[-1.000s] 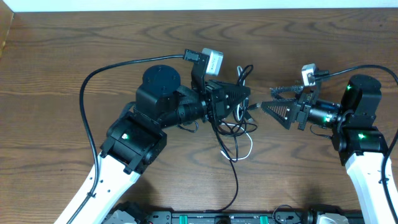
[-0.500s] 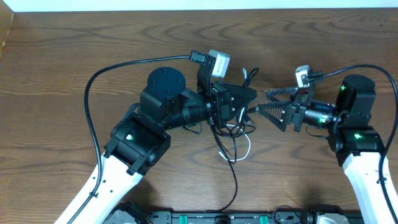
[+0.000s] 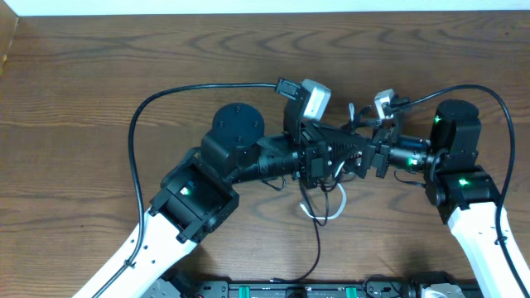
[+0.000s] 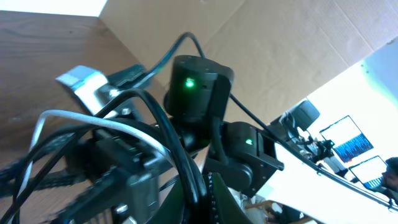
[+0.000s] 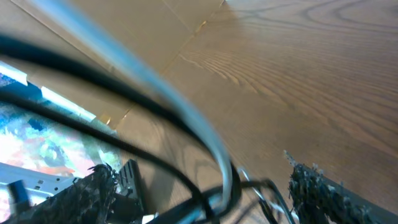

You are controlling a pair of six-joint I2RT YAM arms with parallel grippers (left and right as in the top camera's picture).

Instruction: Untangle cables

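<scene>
White and black cords (image 5: 227,185) are bunched where my grippers meet finger to finger. My right gripper should move back while my left gripper takes the cords away and lowers them.
The cables (image 3: 325,199) are a knot of thin black cords and one white cord (image 3: 318,217), hanging from my left gripper (image 3: 346,151) down to the table. That gripper is shut on black cords (image 4: 186,168), pinched between its jaws (image 4: 202,200). A white cord (image 4: 93,121) loops past on the left. My right gripper (image 3: 364,142) meets the left one tip to tip. It is open wide, its fingers (image 5: 93,190) on both sides of a white cord (image 5: 186,115) and black cords (image 5: 93,68) that cross the gap (image 5: 205,186).
A thick black robot cable (image 3: 137,124) arcs over the table left of the left arm; another (image 3: 497,99) curves behind the right arm. A cardboard edge (image 3: 7,41) sits at the far left corner. A black rail (image 3: 290,290) runs along the front edge.
The left gripper has carried the cords to the right and the right gripper has moved left. The gap between them has closed and the right fingers now straddle the cords.
</scene>
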